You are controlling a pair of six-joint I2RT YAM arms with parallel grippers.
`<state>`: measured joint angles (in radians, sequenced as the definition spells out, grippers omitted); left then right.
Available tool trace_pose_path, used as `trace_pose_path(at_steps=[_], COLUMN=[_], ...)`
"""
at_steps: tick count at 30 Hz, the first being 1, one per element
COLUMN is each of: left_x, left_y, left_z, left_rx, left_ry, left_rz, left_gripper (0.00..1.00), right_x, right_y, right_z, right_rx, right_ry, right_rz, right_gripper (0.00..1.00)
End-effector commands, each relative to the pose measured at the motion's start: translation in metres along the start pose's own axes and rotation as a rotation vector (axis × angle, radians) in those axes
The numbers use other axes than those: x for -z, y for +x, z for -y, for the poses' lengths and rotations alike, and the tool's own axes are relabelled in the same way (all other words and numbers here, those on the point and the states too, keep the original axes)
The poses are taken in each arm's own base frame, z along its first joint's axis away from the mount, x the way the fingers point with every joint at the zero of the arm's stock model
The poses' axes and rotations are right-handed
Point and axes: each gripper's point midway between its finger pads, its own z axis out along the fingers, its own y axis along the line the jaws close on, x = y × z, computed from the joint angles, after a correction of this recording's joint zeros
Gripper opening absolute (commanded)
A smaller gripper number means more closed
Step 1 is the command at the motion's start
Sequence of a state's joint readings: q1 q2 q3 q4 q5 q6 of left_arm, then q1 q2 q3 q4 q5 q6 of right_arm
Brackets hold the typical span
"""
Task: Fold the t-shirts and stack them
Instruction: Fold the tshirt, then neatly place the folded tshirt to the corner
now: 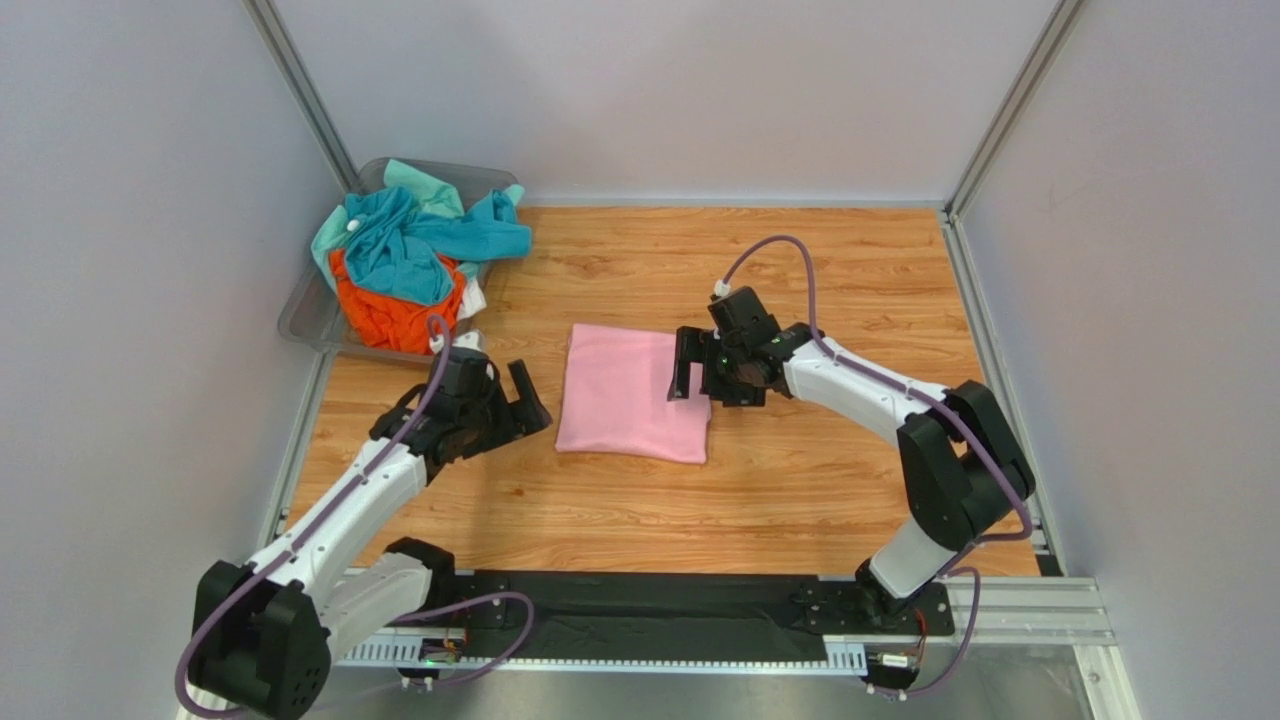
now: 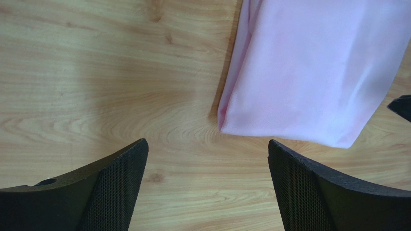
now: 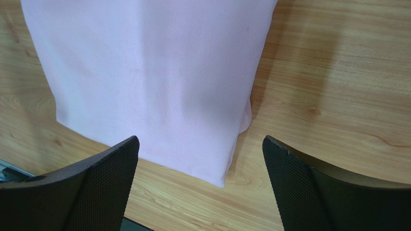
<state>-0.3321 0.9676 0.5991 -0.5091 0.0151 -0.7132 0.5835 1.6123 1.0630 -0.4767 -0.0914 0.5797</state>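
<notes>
Folded layers are lying flat together along the t-shirt's side edge. The pink t-shirt will slide along in one piece and stay folded when I pull it.
A pink t-shirt lies folded into a rectangle in the middle of the wooden table. My left gripper is open and empty just left of it; the left wrist view shows the shirt's corner ahead of its fingers. My right gripper is open and empty over the shirt's right edge; the right wrist view shows the shirt ahead of and between its fingers. More t-shirts, teal and orange, are heaped in a bin at the back left.
The clear plastic bin stands at the table's back left corner. Grey walls close the table on three sides. A black strip runs along the near edge between the arm bases.
</notes>
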Motion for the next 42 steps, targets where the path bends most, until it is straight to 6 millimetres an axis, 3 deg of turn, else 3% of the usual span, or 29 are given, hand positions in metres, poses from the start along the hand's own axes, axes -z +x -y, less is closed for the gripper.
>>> trace_pose_path(at_steps=[1,6,9,12,15,19,24,25,28,30,36,42], left_x=[-0.006,-0.027,-0.054,-0.067,-0.088,-0.104,-0.118,-0.119,-0.118,-0.113,-0.089,-0.054], left_y=[-0.031,-0.047,-0.043,-0.045,-0.036,-0.026,-0.007,-0.003,0.003,0.007,0.006,-0.017], left_z=[0.030,0.050,0.055,0.062,0.057,0.056,0.055,0.055,0.046,0.035,-0.007,-0.057], left_rx=[-0.040,-0.090,-0.100,-0.108,-0.102,-0.101,-0.113,-0.135,-0.175,-0.180,-0.209,-0.209], left_ry=[0.126,0.163,0.151,0.164,0.133,0.126,0.107,0.090,-0.001,-0.062,-0.261,-0.511], left_rz=[0.107,0.083,-0.002,-0.032,-0.091,-0.163,-0.238,-0.242,-0.249,-0.269,-0.239,-0.159], left_gripper=[1.00,1.00,0.99,0.93,0.87,0.75,0.48,0.34,0.11,0.02,0.00,0.00], right_x=[-0.003,0.006,0.016,0.026,0.035,0.051,0.063,0.067,0.071,0.075,0.084,0.083], right_y=[-0.009,-0.010,-0.010,-0.007,-0.009,-0.012,-0.013,-0.014,-0.011,-0.012,-0.009,-0.003], right_z=[-0.003,-0.001,0.003,0.007,0.015,0.015,0.025,0.027,0.037,0.043,0.059,0.074], right_rx=[-0.011,-0.012,-0.008,-0.005,0.000,0.021,0.038,0.041,0.044,0.049,0.065,0.054], right_ry=[0.022,0.033,0.052,0.061,0.093,0.083,0.093,0.091,0.095,0.101,0.107,0.080], right_rz=[0.019,0.038,0.057,0.061,0.094,0.128,0.156,0.167,0.174,0.182,0.201,0.174], right_gripper=[1.00,1.00,1.00,1.00,1.00,1.00,1.00,1.00,1.00,1.00,1.00,1.00])
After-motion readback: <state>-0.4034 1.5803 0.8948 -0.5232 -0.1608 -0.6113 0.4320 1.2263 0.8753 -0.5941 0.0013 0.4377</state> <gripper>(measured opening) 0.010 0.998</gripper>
